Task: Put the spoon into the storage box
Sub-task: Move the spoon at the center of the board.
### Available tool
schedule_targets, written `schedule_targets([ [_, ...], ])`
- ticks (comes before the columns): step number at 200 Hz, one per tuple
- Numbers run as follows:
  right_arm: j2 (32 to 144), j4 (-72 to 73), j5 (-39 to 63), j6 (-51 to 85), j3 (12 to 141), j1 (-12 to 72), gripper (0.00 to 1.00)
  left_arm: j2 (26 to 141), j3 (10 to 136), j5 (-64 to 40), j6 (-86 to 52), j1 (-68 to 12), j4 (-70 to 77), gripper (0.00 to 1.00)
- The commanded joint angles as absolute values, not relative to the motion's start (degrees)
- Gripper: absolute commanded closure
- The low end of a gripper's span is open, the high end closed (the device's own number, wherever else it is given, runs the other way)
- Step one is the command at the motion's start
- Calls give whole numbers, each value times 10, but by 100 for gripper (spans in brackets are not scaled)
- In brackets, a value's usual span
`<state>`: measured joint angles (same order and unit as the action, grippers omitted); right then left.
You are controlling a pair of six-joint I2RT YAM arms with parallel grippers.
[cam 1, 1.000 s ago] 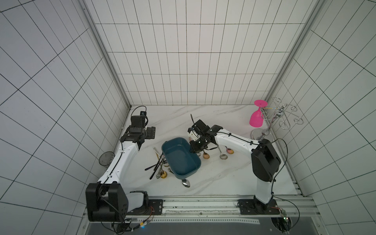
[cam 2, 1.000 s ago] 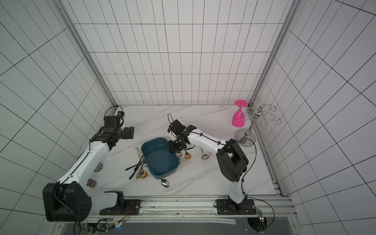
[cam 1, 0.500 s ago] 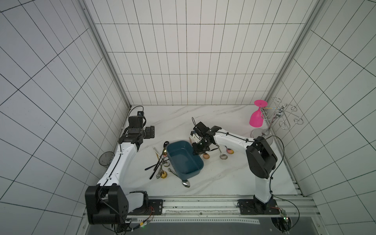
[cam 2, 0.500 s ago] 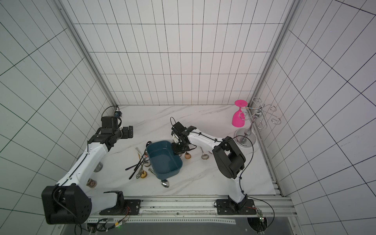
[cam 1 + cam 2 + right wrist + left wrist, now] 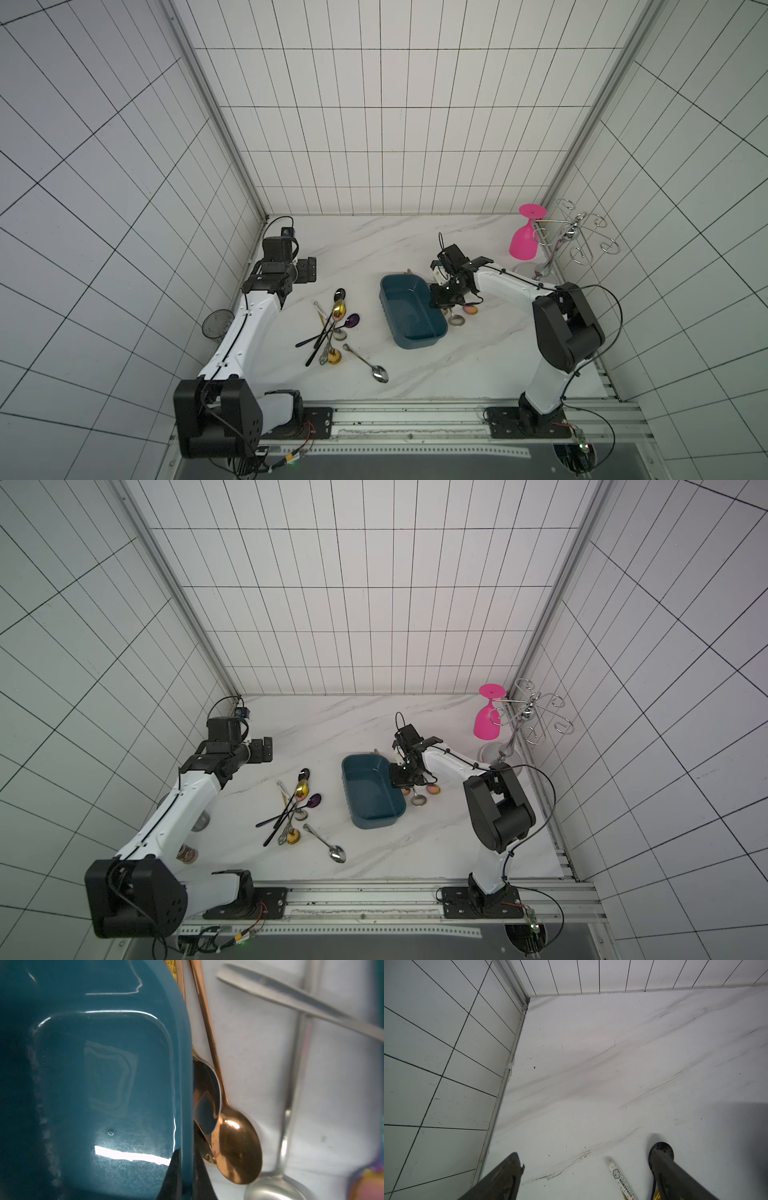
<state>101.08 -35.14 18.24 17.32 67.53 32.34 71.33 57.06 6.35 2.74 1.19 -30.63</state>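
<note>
The storage box's side hangs over the spoon bowls (image 5: 206,1098) next to it, so the robot's right gripper should pull the box clear and set it straight before taking a copper spoon (image 5: 236,1144).
The dark teal storage box (image 5: 409,309) (image 5: 370,791) lies empty at mid-table. My right gripper (image 5: 436,297) (image 5: 395,777) (image 5: 186,1176) is shut on its right wall, one finger inside and one outside. A copper spoon (image 5: 236,1147), a silver spoon (image 5: 456,320) and an iridescent one (image 5: 471,309) lie just right of the box. Left of it is a pile of gold (image 5: 339,308), purple (image 5: 352,321) and black spoons, with a lone silver spoon (image 5: 376,370) nearer the front. My left gripper (image 5: 305,270) (image 5: 586,1153) hangs open over bare table behind the pile.
A pink glass (image 5: 524,243) hangs upside down on a wire rack (image 5: 569,237) at the back right corner. The tiled left wall (image 5: 446,1064) is close beside my left gripper. A white printed handle (image 5: 620,1180) lies under it.
The right gripper has dragged the storage box to the right, baring the spoons that lay hidden under its left part. The left arm has hardly moved.
</note>
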Motion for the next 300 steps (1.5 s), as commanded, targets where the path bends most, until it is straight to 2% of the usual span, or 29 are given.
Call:
schedule_targets([
  [1, 988, -385, 141, 162, 638, 294, 100, 716, 574, 58, 22, 13, -299, 2],
  [25, 971, -400, 141, 156, 647, 284, 100, 717, 571, 55, 22, 14, -295, 2],
  [61, 939, -416, 221, 158, 706, 322, 100, 717, 572, 53, 21, 14, -295, 2],
  [85, 955, -441, 280, 163, 766, 362, 100, 718, 576, 57, 20, 14, -300, 2],
  [121, 1015, -361, 322, 228, 816, 375, 100, 715, 569, 62, 22, 15, -292, 2],
  [165, 1135, -238, 313, 295, 883, 380, 100, 707, 560, 77, 26, 18, -283, 2],
  [206, 1222, -232, 298, 279, 950, 374, 100, 697, 557, 83, 24, 24, -282, 1],
  [300, 1142, -245, 189, 176, 816, 291, 100, 701, 553, 46, 17, 24, -280, 1],
])
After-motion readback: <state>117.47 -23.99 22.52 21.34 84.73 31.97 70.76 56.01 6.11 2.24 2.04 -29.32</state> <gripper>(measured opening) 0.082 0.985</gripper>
